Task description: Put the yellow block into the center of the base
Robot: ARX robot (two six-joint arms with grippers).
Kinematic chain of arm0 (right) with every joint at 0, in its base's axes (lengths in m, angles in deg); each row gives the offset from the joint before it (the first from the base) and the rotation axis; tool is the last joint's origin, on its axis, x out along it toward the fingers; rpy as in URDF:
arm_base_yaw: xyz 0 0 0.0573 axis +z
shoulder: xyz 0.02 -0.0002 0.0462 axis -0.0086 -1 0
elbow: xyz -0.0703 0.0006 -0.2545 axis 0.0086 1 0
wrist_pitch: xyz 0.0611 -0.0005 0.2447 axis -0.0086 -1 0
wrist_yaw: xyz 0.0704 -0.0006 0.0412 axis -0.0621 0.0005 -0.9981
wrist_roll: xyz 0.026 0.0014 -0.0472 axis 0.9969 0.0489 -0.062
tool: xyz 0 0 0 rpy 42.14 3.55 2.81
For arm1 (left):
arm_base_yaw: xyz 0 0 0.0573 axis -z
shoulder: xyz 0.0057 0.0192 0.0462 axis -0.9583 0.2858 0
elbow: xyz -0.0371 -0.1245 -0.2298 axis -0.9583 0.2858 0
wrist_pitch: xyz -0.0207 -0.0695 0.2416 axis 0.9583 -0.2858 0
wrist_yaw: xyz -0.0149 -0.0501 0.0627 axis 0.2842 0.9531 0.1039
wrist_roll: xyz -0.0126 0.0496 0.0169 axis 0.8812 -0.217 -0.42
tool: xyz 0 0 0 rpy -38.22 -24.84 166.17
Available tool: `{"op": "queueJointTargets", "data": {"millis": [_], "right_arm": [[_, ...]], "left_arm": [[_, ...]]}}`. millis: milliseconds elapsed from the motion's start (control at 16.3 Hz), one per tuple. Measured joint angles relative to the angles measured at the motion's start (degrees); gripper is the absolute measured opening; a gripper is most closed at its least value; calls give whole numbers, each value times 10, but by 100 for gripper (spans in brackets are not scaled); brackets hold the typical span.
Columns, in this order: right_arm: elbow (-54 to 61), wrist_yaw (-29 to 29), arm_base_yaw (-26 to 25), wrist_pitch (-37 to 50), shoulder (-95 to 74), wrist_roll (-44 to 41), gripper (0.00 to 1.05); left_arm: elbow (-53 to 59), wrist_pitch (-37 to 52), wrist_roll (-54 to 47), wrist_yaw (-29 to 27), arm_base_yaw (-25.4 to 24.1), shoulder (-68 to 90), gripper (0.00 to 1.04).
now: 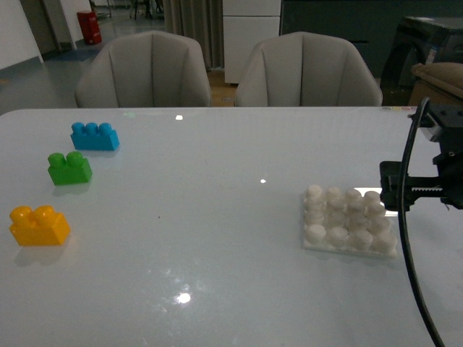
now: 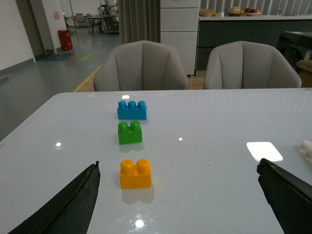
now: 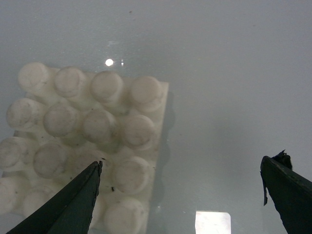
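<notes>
The yellow block is taller than the base's short studs, so it will go down over them and still stick up when I press it down.
The yellow block stands on the table at the near left, studs up; it also shows in the left wrist view. The white studded base lies flat at the right and fills the left part of the right wrist view. My left gripper is open and empty, on the near side of the yellow block. It is out of the front view. My right gripper is open and empty, just above the base's edge; one finger overlaps the studs. Its body shows at the right edge.
A green two-stud brick and a blue three-stud brick stand behind the yellow block in a row. Two beige chairs stand past the table's far edge. A black cable hangs at the right.
</notes>
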Motion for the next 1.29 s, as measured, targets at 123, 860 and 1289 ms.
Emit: {"op": "queueJointTargets", "data": {"millis": [123,860,1289], "right_arm": [[-24,-2,12,-8,-33,16,98],[-70,-25,29,-12,-105,80,98],[-67,-24,61,11,-112,91,98]], "left_arm": [[0,0,0,0,0,0,98],[0,0,0,0,0,0,98],[0,0,0,0,0,0,98]]}}
